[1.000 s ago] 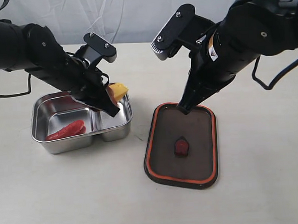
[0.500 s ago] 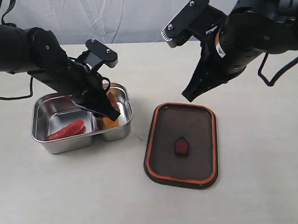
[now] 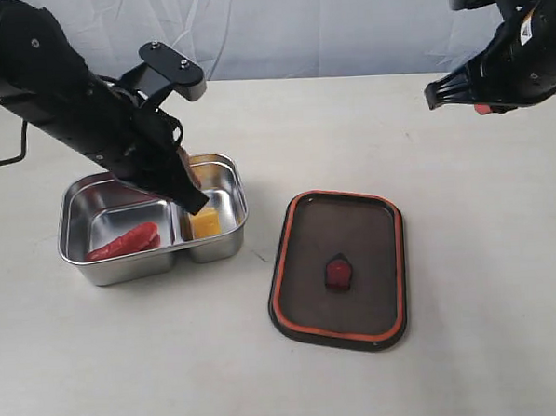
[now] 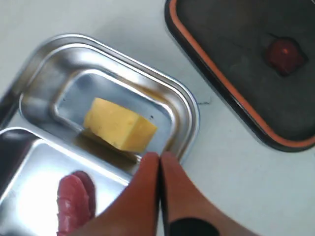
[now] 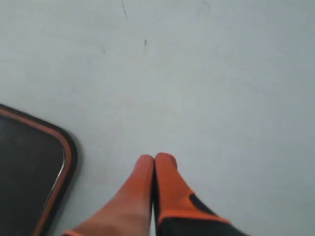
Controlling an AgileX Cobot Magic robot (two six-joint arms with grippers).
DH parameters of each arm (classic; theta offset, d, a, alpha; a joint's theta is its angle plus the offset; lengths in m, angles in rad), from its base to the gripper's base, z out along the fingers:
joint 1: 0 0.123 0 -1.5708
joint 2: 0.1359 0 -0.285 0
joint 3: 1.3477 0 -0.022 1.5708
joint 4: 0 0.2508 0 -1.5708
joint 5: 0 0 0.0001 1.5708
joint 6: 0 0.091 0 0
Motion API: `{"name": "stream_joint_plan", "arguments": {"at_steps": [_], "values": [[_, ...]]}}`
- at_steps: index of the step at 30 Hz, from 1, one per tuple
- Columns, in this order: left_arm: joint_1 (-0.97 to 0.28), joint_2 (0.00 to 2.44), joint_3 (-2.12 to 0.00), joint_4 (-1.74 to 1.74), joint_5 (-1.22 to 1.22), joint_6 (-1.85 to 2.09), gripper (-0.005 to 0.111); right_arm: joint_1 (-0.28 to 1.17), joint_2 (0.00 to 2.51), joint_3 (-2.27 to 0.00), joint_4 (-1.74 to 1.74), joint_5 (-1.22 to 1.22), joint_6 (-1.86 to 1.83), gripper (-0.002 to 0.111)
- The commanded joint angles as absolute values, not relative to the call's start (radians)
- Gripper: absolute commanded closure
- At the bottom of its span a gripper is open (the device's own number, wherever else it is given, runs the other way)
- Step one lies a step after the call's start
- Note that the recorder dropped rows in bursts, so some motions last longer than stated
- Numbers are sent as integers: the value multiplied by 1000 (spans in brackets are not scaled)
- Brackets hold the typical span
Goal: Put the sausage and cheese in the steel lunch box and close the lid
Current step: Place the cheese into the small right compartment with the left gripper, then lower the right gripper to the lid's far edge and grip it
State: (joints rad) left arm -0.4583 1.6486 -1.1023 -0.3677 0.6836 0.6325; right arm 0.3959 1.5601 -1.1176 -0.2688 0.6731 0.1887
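Observation:
The dark lid [image 3: 354, 230] lies with its seal side up next to the steel lunch box, so the robot's right gripper should first lift the lid by its far corner [image 3: 391, 208] toward the left gripper.
The steel lunch box [image 3: 93, 272] sits left of centre. The red sausage [image 3: 123, 242] lies in its larger compartment and the yellow cheese [image 3: 204, 224] in the smaller one; both also show in the left wrist view, sausage [image 4: 75, 204] and cheese [image 4: 119, 124]. My left gripper [image 3: 192, 201] hangs just above the box's divider, shut and holding nothing [image 4: 160, 156]. The dark lid [image 3: 354, 232] lies seal-side up to the right of the box, orange-red valve [image 3: 338, 272] at its centre. My right gripper [image 3: 483, 108] is high at the far right, shut and empty [image 5: 155, 160], away from the lid.
Pale tabletop [image 3: 268, 376] surrounds the box and lid. A white cloth backdrop [image 3: 297, 30] closes the far side. One corner of the lid [image 5: 29, 167] shows in the right wrist view, with bare table beyond.
The cheese left my left gripper and now lies in the smaller compartment; that gripper has shut and lifted slightly. My right arm pulled up and off to the right, away from the lid.

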Motion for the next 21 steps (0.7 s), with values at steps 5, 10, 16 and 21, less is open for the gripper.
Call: {"name": "stream_joint_plan", "arguments": {"at_steps": [5,10,16,21], "values": [[-460,1540,-1023,-435,765,621,107,379,1724,-1139,105,617,-122,108],[-460,1478,-980,-439,804,621,107,379,1850,-1219,153,668,-181,107],[-460,1422,-942,-439,809,621,107,379,1968,-1327,169,742,-234,62],[-460,1412,-918,-423,805,604,107,379,2033,-1372,169,782,-236,56]]}}
